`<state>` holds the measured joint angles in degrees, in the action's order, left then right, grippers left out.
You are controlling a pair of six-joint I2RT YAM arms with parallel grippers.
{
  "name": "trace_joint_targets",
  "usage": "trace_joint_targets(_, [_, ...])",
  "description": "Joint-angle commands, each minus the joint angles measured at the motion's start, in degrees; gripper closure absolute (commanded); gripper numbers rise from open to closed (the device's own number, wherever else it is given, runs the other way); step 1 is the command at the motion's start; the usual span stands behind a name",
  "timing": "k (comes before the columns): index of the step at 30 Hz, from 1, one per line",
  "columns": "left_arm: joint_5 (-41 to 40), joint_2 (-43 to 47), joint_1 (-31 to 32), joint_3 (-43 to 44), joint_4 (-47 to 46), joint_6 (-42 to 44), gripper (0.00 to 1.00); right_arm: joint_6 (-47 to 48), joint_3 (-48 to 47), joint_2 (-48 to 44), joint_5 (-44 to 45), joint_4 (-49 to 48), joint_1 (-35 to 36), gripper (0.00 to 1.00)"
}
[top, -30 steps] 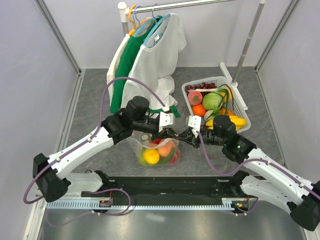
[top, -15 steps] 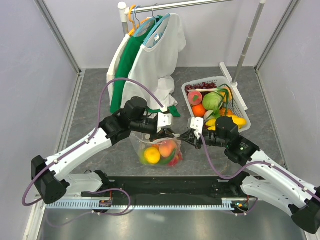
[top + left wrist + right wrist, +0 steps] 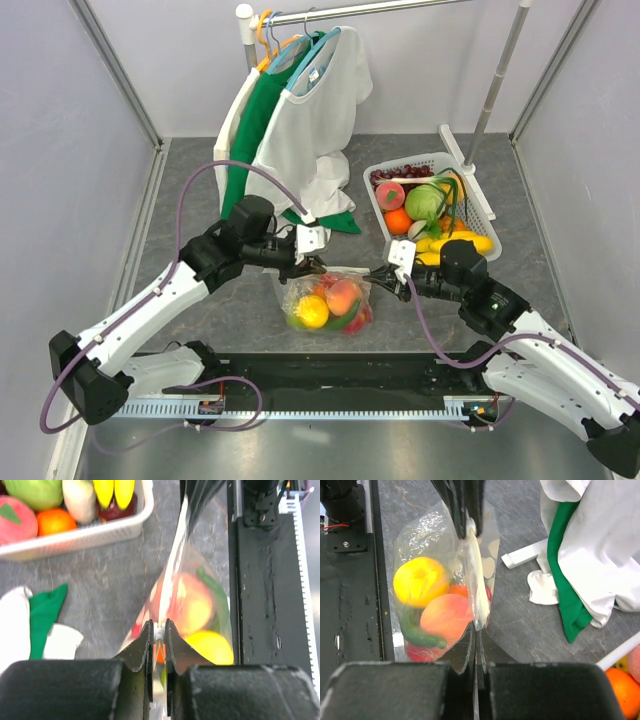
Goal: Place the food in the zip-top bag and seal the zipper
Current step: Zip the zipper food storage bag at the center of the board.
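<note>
I should keep pulling with my left gripper until the white slider gets to the bag's loose end, because my right gripper is holding the zipper straight, in line with the slider.
The zip-top bag hangs stretched between my two grippers, just above the table. The food shows through it: a yellow lemon, an orange peach, a green chili and something red. The zipper runs as a pale strip along the bag's top edge. My left gripper is shut on the zipper partway along the bag's top edge. My right gripper is shut on the bag's right corner. In the top view the left gripper and right gripper stand about half a bag's width apart.
A white slotted basket with more toy fruit stands at the back right. White and green garments hang from a rack behind the bag, their hems on the table. The black base rail runs just in front of the bag.
My left gripper has drawn leftward along the bag's top edge, away from the right gripper. The right gripper has shifted a little right and nearer. The bag now hangs wider between them.
</note>
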<state>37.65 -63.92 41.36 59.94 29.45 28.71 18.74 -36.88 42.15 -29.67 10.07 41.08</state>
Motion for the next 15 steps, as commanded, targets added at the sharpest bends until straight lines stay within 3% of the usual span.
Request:
trace_joint_targets(1, [-3.63, 5.11, -2.34, -2.19, 5.61, 3.11, 0.98, 0.86, -0.47, -2.42, 3.48, 0.92, -0.3, 1.0])
trace_joint_targets(10, [-9.08, 14.34, -9.27, -5.18, 14.84, 5.21, 0.98, 1.38, -1.0, -5.32, 5.85, 4.44, -0.3, 1.0])
trace_joint_targets(15, [-11.72, 19.53, -9.99, -6.5, 17.92, 7.15, 0.98, 2.61, -1.35, -6.2, 7.69, 6.54, -0.3, 1.0])
